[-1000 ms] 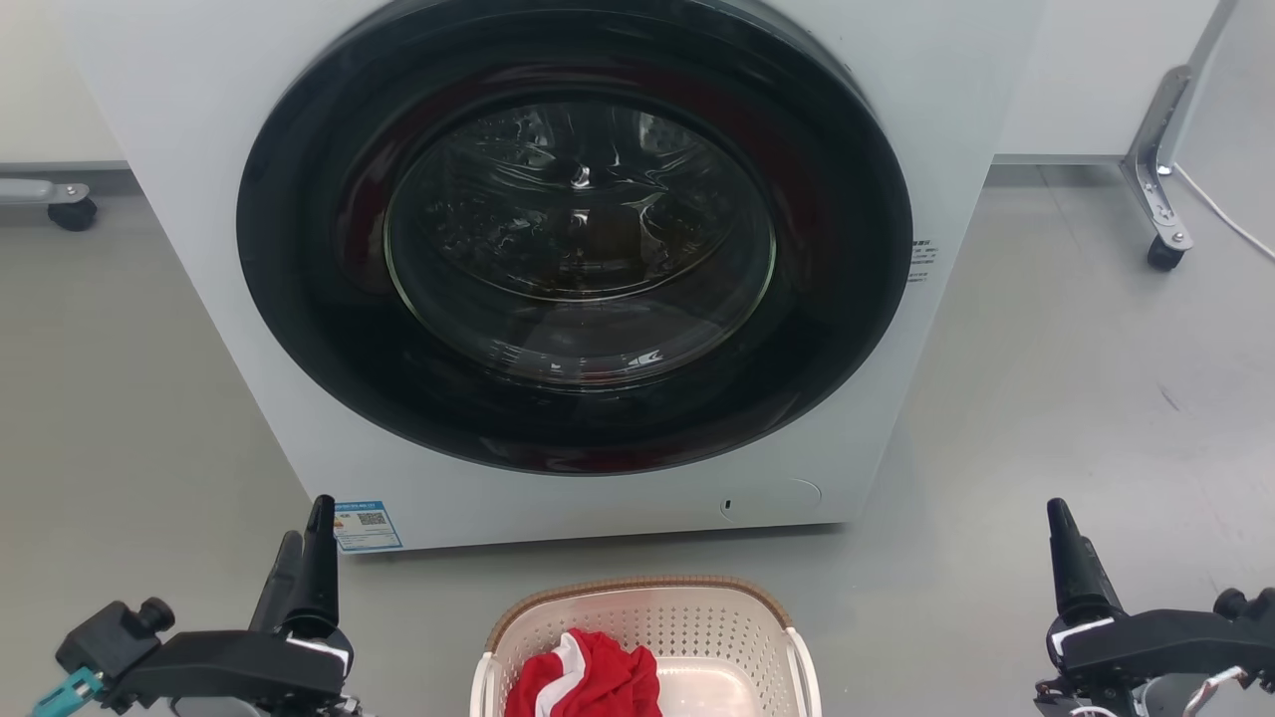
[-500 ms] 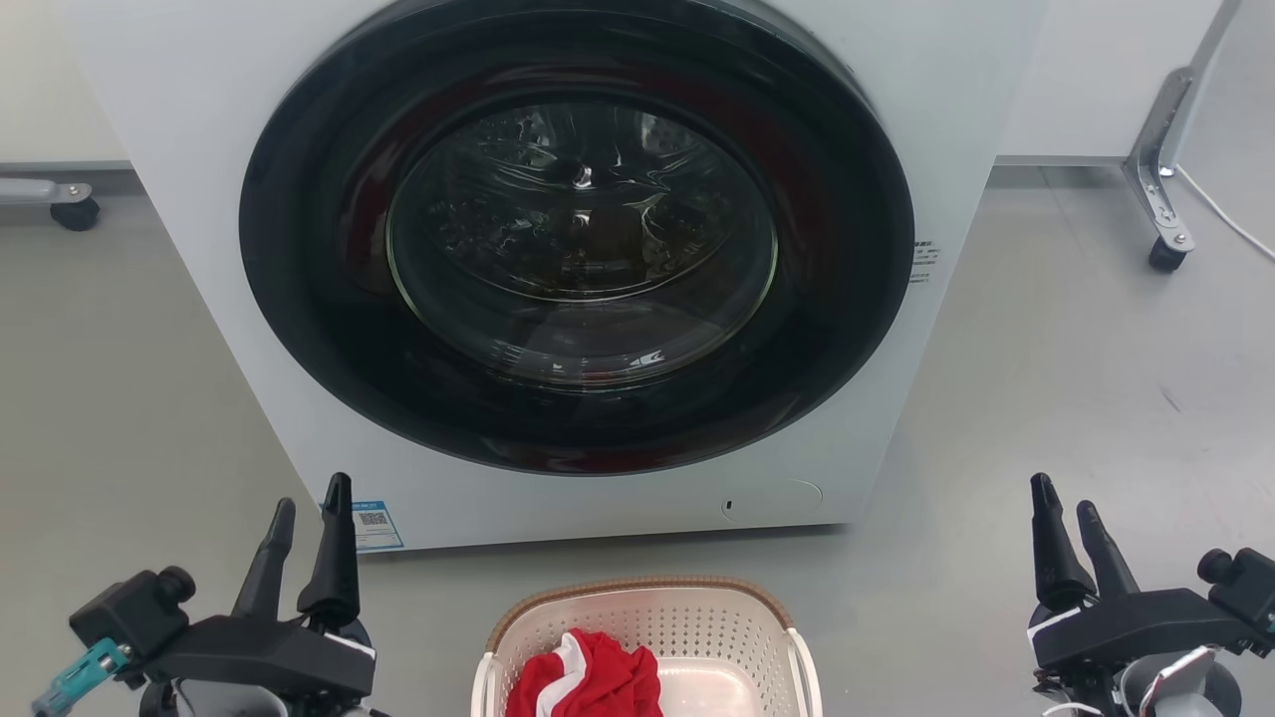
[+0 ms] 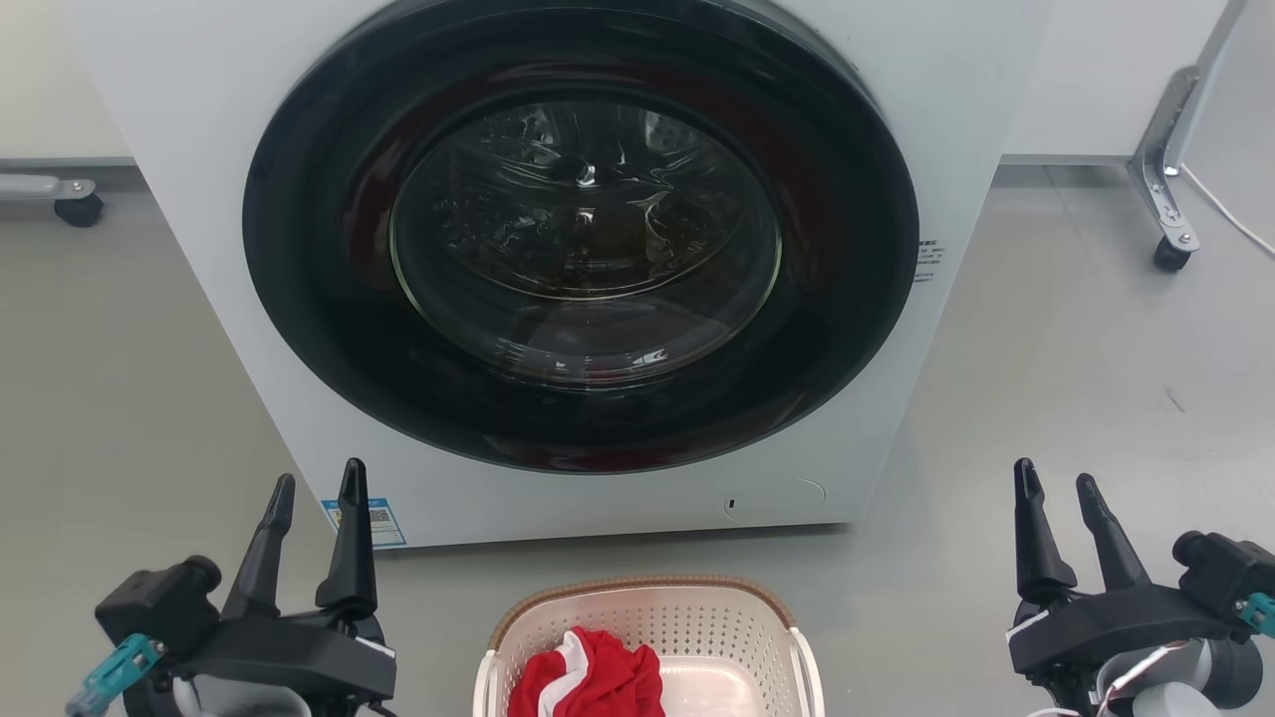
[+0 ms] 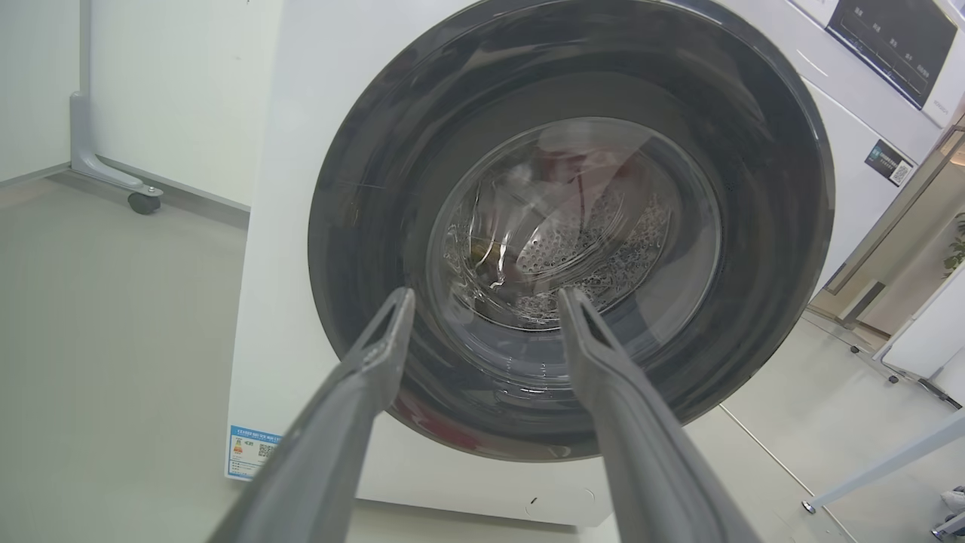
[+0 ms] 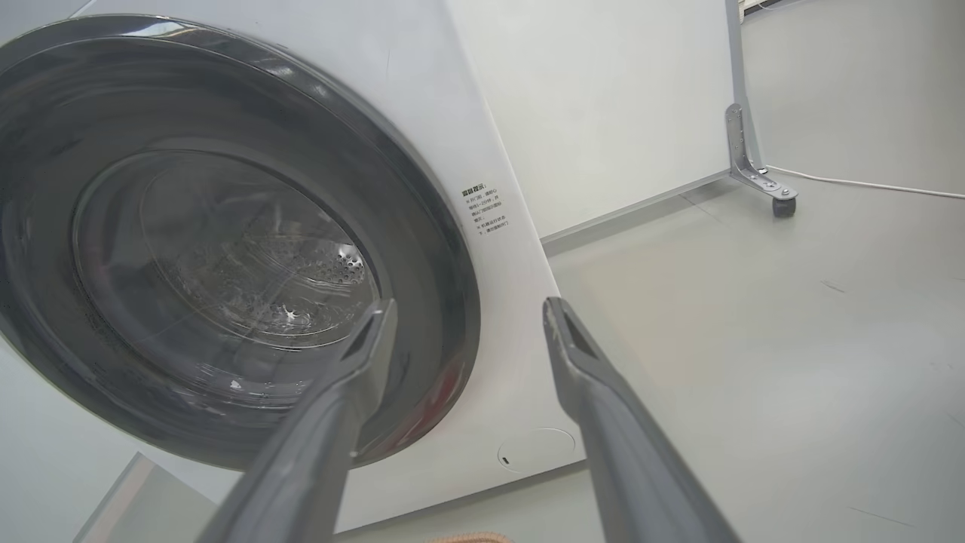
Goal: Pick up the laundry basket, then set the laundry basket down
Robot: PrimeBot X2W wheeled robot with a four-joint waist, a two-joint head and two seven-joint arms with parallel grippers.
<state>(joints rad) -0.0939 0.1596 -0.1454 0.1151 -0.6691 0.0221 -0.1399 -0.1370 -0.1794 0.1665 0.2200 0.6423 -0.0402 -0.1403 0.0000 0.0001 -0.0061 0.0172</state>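
Note:
The white side handles [image 3: 807, 673] run straight on from the basket's brown rim, so the laundry basket [image 3: 717, 629] will come up directly with them when I lift, and its handles will stay fixed.
The laundry basket [image 3: 717, 622], cream-white and perforated with a brown rim and white side handles, stands on the floor at the bottom centre of the head view. A red and white garment [image 3: 590, 675] lies inside it. My left gripper [image 3: 317, 483] hangs open at the lower left, well to the left of the basket, holding nothing. On the basket's other side, at the lower right, my right gripper [image 3: 1056, 483] is open and empty too. In each wrist view the gripper [image 4: 486, 298] [image 5: 469, 308] points at the washer with spread fingers. A sliver of brown rim [image 5: 464, 538] shows at the right wrist view's bottom edge.
A white front-load washer [image 3: 179, 90] with its dark round door [image 3: 583, 234] shut stands right behind the basket. Castered stand legs sit at the far left [image 3: 70, 204] and far right [image 3: 1165, 244]. Grey floor [image 3: 1076, 358] stretches on both sides.
Both grippers have opened from shut and risen slightly in the head view; the left one has also drifted right. The basket has not moved.

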